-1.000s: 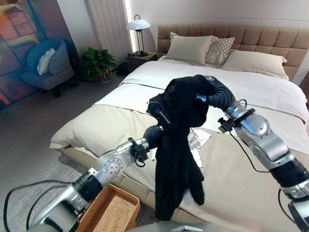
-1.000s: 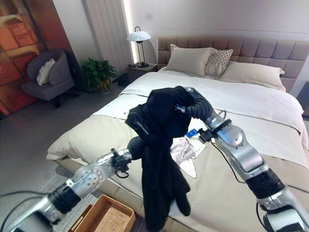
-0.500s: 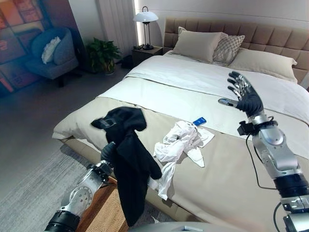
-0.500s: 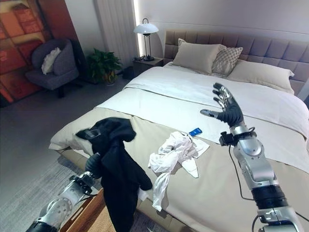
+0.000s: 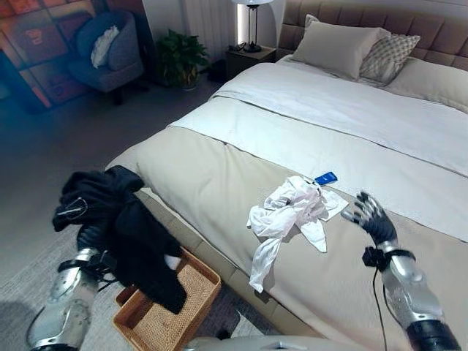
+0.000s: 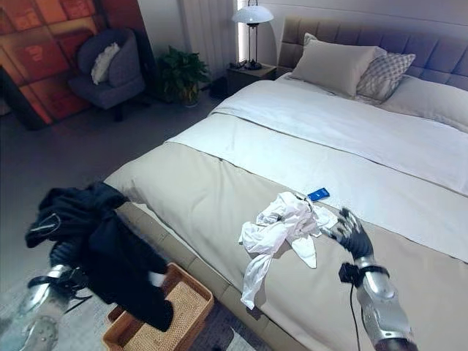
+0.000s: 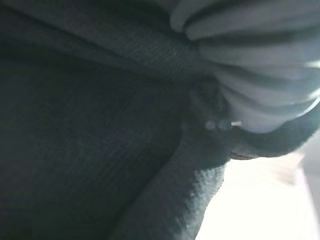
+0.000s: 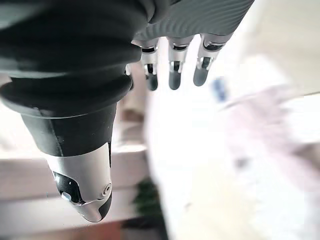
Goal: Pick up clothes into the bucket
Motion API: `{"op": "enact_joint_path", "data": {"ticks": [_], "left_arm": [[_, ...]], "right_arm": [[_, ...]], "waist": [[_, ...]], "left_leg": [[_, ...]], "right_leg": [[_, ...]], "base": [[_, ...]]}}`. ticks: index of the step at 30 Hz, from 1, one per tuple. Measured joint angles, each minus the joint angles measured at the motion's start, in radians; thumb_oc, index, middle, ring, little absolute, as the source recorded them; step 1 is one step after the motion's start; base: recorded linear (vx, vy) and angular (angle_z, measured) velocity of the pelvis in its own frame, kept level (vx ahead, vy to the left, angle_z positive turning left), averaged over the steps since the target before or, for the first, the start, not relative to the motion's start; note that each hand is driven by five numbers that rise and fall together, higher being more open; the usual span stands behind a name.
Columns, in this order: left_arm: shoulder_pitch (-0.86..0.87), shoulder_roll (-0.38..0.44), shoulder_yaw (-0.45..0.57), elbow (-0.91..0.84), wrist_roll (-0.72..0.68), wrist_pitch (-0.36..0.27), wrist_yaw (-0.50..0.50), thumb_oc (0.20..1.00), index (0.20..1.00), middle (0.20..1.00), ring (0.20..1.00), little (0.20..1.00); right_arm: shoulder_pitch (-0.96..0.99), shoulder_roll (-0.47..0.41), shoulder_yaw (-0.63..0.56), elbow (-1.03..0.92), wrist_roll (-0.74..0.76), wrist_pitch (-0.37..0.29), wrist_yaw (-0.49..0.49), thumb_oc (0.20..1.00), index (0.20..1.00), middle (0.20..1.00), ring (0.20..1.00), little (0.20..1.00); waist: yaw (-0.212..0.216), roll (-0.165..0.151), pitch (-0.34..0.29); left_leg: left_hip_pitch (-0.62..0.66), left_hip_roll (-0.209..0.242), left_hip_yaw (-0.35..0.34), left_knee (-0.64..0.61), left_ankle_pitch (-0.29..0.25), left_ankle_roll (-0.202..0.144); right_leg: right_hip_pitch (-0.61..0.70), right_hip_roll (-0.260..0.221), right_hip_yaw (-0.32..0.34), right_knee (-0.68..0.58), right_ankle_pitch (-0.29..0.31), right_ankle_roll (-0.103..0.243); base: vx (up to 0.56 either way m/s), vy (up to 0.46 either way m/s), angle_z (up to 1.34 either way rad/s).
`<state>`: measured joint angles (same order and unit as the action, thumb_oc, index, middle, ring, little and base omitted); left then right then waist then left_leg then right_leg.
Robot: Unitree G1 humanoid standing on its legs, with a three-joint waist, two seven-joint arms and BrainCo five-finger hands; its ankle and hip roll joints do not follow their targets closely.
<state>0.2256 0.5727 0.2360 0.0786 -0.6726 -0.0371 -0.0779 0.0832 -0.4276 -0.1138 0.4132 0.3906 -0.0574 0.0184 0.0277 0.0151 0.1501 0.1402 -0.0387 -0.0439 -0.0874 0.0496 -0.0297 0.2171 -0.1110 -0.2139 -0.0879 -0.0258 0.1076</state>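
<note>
My gripper will leave another white garment behind when it lifts, because a flat white corner (image 5: 334, 203) sticks out past the crumpled white garment (image 5: 288, 207).
A black garment (image 5: 121, 227) hangs bunched over my left hand (image 5: 89, 238), off the bed's near side, and its lower end dangles over the woven basket (image 5: 199, 284) on the floor. In the left wrist view the dark cloth (image 7: 90, 150) lies right against the hand's cover. A crumpled white garment (image 5: 292, 212) lies on the beige bedspread, one end trailing over the bed's edge. My right hand (image 5: 371, 218) hovers open just right of it, high above the bed, with straight fingers (image 8: 172, 70) and nothing in it.
A small blue item (image 5: 326, 178) lies on the bed (image 5: 219, 168) just beyond the white garment. Pillows and a headboard stand at the far end. An armchair (image 5: 110, 51), a potted plant (image 5: 179, 55) and a nightstand with a lamp line the far wall.
The camera has tilted down. My left arm has swung the black garment down and left, off the bed and over the basket. My right hand has dropped but is still in mid-air, well above the bedspread.
</note>
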Motion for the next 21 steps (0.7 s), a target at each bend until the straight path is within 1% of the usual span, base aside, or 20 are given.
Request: {"op": "enact_joint_path", "data": {"ticks": [1, 2, 3, 4, 6, 7, 8, 9, 10, 11, 13, 15, 16, 17, 18, 19, 20, 21], "left_arm": [[0.002, 0.001, 0.003, 0.0, 0.032, -0.003, 0.007, 0.2, 0.2, 0.2, 0.2, 0.2], [0.002, -0.002, 0.003, 0.0, 0.082, -0.023, 0.022, 0.2, 0.2, 0.2, 0.2, 0.2], [0.003, -0.003, 0.003, 0.001, 0.1, -0.028, 0.03, 0.2, 0.2, 0.2, 0.2, 0.2], [0.005, -0.001, 0.003, 0.007, 0.138, -0.028, 0.042, 0.2, 0.2, 0.2, 0.2, 0.2], [-0.001, -0.003, 0.002, 0.03, 0.177, -0.039, 0.06, 0.2, 0.2, 0.2, 0.2, 0.2], [-0.008, -0.002, 0.002, 0.041, 0.192, -0.039, 0.067, 0.2, 0.2, 0.2, 0.2, 0.2], [-0.026, -0.009, 0.0, 0.068, 0.216, -0.047, 0.086, 0.2, 0.2, 0.2, 0.2, 0.2], [-0.043, -0.014, 0.0, 0.091, 0.232, -0.055, 0.101, 0.2, 0.2, 0.2, 0.2, 0.2], [-0.109, -0.026, -0.017, 0.179, 0.263, -0.081, 0.138, 0.2, 0.2, 0.2, 0.2, 0.2], [-0.151, -0.035, -0.018, 0.242, 0.272, -0.082, 0.173, 0.2, 0.2, 0.2, 0.2, 0.2], [-0.167, -0.036, -0.019, 0.28, 0.298, -0.083, 0.203, 0.2, 0.2, 0.2, 0.2, 0.2], [-0.21, -0.038, -0.024, 0.335, 0.31, -0.092, 0.236, 0.2, 0.2, 0.2, 0.2, 0.2], [-0.231, -0.035, -0.032, 0.363, 0.31, -0.102, 0.244, 0.2, 0.2, 0.2, 0.2, 0.2], [-0.268, -0.029, -0.046, 0.415, 0.31, -0.108, 0.264, 0.2, 0.2, 0.2, 0.2, 0.2], [-0.284, -0.021, -0.059, 0.44, 0.31, -0.109, 0.275, 0.2, 0.2, 0.2, 0.2, 0.2], [-0.297, -0.016, -0.063, 0.456, 0.314, -0.107, 0.287, 0.2, 0.2, 0.2, 0.2, 0.2], [-0.303, -0.002, -0.077, 0.46, 0.335, -0.111, 0.307, 0.2, 0.2, 0.2, 0.2, 0.2], [-0.304, 0.021, -0.093, 0.459, 0.35, -0.116, 0.324, 0.2, 0.2, 0.2, 0.2, 0.2]], "right_arm": [[-0.005, 0.01, -0.007, 0.062, -0.017, -0.007, -0.01, 1.0, 1.0, 1.0, 1.0, 1.0], [-0.013, 0.029, -0.017, 0.177, -0.04, -0.006, -0.041, 1.0, 1.0, 1.0, 1.0, 1.0], [-0.004, 0.036, -0.016, 0.204, -0.049, -0.001, -0.051, 1.0, 1.0, 1.0, 1.0, 1.0], [0.005, 0.052, -0.015, 0.242, -0.066, 0.002, -0.061, 1.0, 1.0, 1.0, 1.0, 1.0], [0.017, 0.072, -0.004, 0.302, -0.088, -0.002, -0.066, 1.0, 1.0, 1.0, 1.0, 1.0], [0.005, 0.075, 0.004, 0.312, -0.098, 0.006, -0.067, 1.0, 1.0, 1.0, 1.0, 1.0], [0.02, 0.083, 0.008, 0.332, -0.112, -0.002, -0.069, 1.0, 1.0, 1.0, 1.0, 1.0], [0.001, 0.088, 0.013, 0.348, -0.119, -0.004, -0.07, 1.0, 1.0, 1.0, 1.0, 1.0], [0.002, 0.095, 0.016, 0.414, -0.145, -0.007, -0.072, 1.0, 1.0, 1.0, 1.0, 1.0], [-0.018, 0.097, 0.041, 0.47, -0.169, -0.003, -0.075, 1.0, 1.0, 1.0, 1.0, 1.0], [-0.018, 0.102, 0.062, 0.496, -0.195, -0.003, -0.079, 1.0, 1.0, 1.0, 1.0, 1.0], [-0.014, 0.099, 0.072, 0.531, -0.213, -0.004, -0.092, 1.0, 1.0, 1.0, 1.0, 1.0], [-0.013, 0.098, 0.076, 0.531, -0.214, -0.004, -0.093, 1.0, 1.0, 1.0, 1.0, 1.0], [-0.013, 0.098, 0.083, 0.523, -0.215, -0.006, -0.095, 1.0, 1.0, 1.0, 1.0, 1.0], [-0.015, 0.098, 0.086, 0.512, -0.215, -0.008, -0.095, 1.0, 1.0, 1.0, 1.0, 1.0], [-0.017, 0.098, 0.09, 0.487, -0.215, -0.013, -0.095, 1.0, 1.0, 1.0, 1.0, 1.0], [-0.016, 0.095, 0.097, 0.457, -0.215, -0.024, -0.096, 1.0, 1.0, 1.0, 1.0, 1.0], [-0.015, 0.084, 0.12, 0.421, -0.217, -0.028, -0.098, 1.0, 1.0, 1.0, 1.0, 1.0]], "waist": [[0.013, -0.001, 0.0], [0.017, -0.007, 0.007], [0.018, -0.009, 0.013], [0.019, -0.008, 0.028], [0.016, -0.011, 0.055], [0.018, -0.012, 0.067], [0.008, -0.016, 0.086], [0.017, -0.017, 0.093], [0.014, -0.024, 0.114], [0.015, -0.032, 0.134], [0.013, -0.049, 0.157], [0.011, -0.074, 0.194], [0.013, -0.077, 0.202], [0.007, -0.088, 0.227], [0.012, -0.091, 0.237], [0.008, -0.097, 0.256], [-0.005, -0.108, 0.279], [-0.009, -0.113, 0.29]], "left_leg": [[-0.006, 0.0, 0.0, 0.0, 0.0, 0.0], [-0.024, 0.0, -0.002, 0.007, 0.0, 0.0], [-0.033, 0.0, -0.006, 0.01, 0.001, 0.0], [-0.05, 0.0, -0.012, 0.013, 0.003, 0.0], [-0.077, 0.0, -0.013, 0.026, 0.006, 0.001], [-0.091, -0.001, -0.013, 0.034, 0.006, 0.0], [-0.121, 0.001, -0.013, 0.05, 0.006, 0.0], [-0.138, 0.001, -0.014, 0.061, 0.004, -0.001], [-0.173, 0.003, -0.015, 0.082, 0.004, -0.002], [-0.2, 0.005, -0.018, 0.096, 0.0, -0.008], [-0.226, 0.007, -0.018, 0.109, 0.0, -0.008], [-0.285, 0.011, -0.021, 0.141, -0.001, -0.01], [-0.301, 0.011, -0.023, 0.152, -0.002, -0.01], [-0.328, 0.014, -0.024, 0.163, -0.002, -0.011], [-0.344, 0.015, -0.024, 0.171, -0.003, -0.012], [-0.363, 0.016, -0.023, 0.176, -0.003, -0.011], [-0.382, 0.019, -0.017, 0.186, -0.003, -0.011], [-0.416, 0.021, -0.018, 0.206, -0.006, -0.017]], "right_leg": [[-0.007, 0.0, 0.0, 0.002, -0.001, 0.001], [-0.029, -0.001, 0.0, 0.017, -0.005, 0.005], [-0.036, -0.001, -0.004, 0.02, -0.006, 0.004], [-0.053, -0.002, -0.011, 0.031, -0.008, 0.005], [-0.082, -0.004, -0.012, 0.048, -0.008, 0.005], [-0.091, -0.005, -0.012, 0.056, -0.011, 0.004], [-0.129, -0.004, -0.012, 0.077, -0.013, 0.004], [-0.141, -0.007, -0.011, 0.091, -0.018, 0.001], [-0.184, -0.004, -0.011, 0.121, -0.024, -0.001], [-0.213, -0.008, -0.01, 0.149, -0.034, -0.008], [-0.244, -0.007, -0.011, 0.168, -0.037, -0.009], [-0.301, -0.007, -0.009, 0.203, -0.043, -0.013], [-0.314, -0.007, -0.01, 0.212, -0.044, -0.015], [-0.348, -0.006, -0.009, 0.227, -0.045, -0.017], [-0.36, -0.007, -0.007, 0.236, -0.048, -0.02], [-0.383, -0.006, -0.004, 0.248, -0.048, -0.022], [-0.411, -0.004, 0.004, 0.261, -0.048, -0.022], [-0.443, -0.004, 0.006, 0.278, -0.052, -0.025]], "base": [[-0.13, 0.023, 0.08], [-0.06, 0.011, 0.05], [-0.11, 0.012, 0.13], [-0.13, 0.009, 0.12], [-0.17, 0.011, 0.04], [-0.14, 0.002, -0.01], [-0.14, -0.003, 0.0], [-0.13, -0.014, 0.01], [-0.11, -0.013, 0.06], [-0.09, -0.022, 0.04], [-0.07, -0.021, -0.02], [-0.08, -0.013, 0.0], [-0.04, 0.016, 0.06], [0.0, 0.0, 0.0], [-0.07, 0.006, -0.03], [-0.17, -0.028, -0.1], [-0.16, -0.028, -0.08], [-0.16, -0.035, -0.07]]}}
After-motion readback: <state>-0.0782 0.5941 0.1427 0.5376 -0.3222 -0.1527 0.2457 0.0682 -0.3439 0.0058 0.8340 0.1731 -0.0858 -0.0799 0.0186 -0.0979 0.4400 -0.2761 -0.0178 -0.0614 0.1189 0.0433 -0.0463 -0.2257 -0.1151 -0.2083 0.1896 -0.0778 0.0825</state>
